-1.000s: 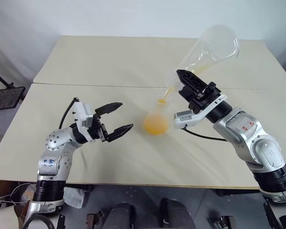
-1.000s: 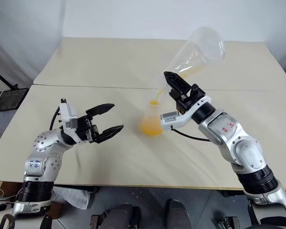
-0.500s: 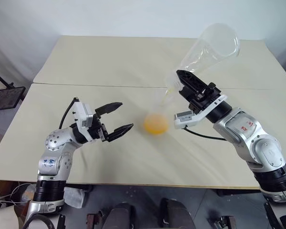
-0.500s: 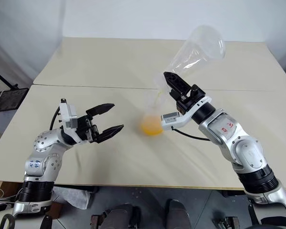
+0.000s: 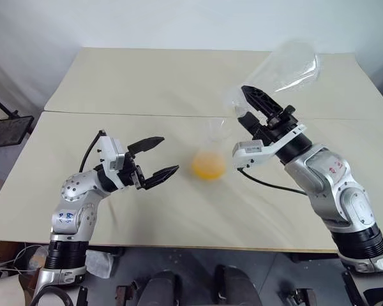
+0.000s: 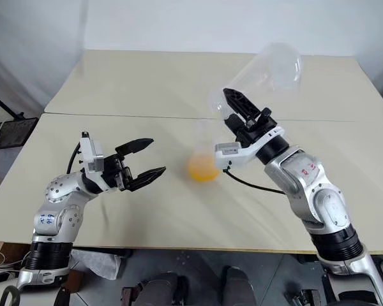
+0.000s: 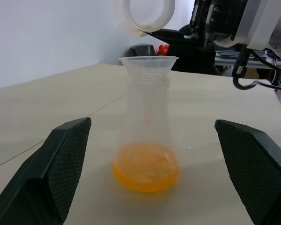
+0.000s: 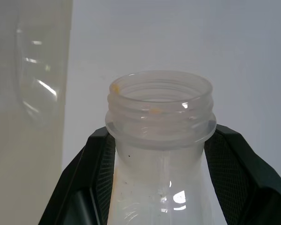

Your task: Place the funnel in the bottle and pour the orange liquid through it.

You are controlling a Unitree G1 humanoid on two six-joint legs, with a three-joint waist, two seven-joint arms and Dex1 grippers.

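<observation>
The orange liquid is in the bottle [image 5: 209, 166] and the flask is drained, so my right gripper should keep turning the flask upright and let it go on the open tabletop [image 6: 309, 141].
The clear bottle [image 5: 209, 156] stands on the table with the funnel [image 7: 148, 63] seated in its mouth. The orange liquid [image 7: 146, 169] lies as a shallow layer in its rounded base. My right gripper [image 5: 258, 107] is shut on the neck of a larger clear flask [image 5: 288, 62]. That flask is held tilted above and to the right of the bottle, and it looks drained, with a few orange drops at its mouth [image 8: 159, 93]. My left gripper [image 5: 168, 154] stands open to the left of the bottle, a short gap away, with nothing between its fingers [image 7: 68, 159].
Two beige tables [image 5: 147, 83] meet along a seam behind the bottle. A dark stand [image 5: 6, 127] sits off the left edge. Broad bare tabletop lies in front of the bottle and behind it.
The orange stream from the flask into the funnel has stopped. My right wrist has rolled, and the flask's mouth has lifted off the funnel toward the right. The left arm has kept still.
</observation>
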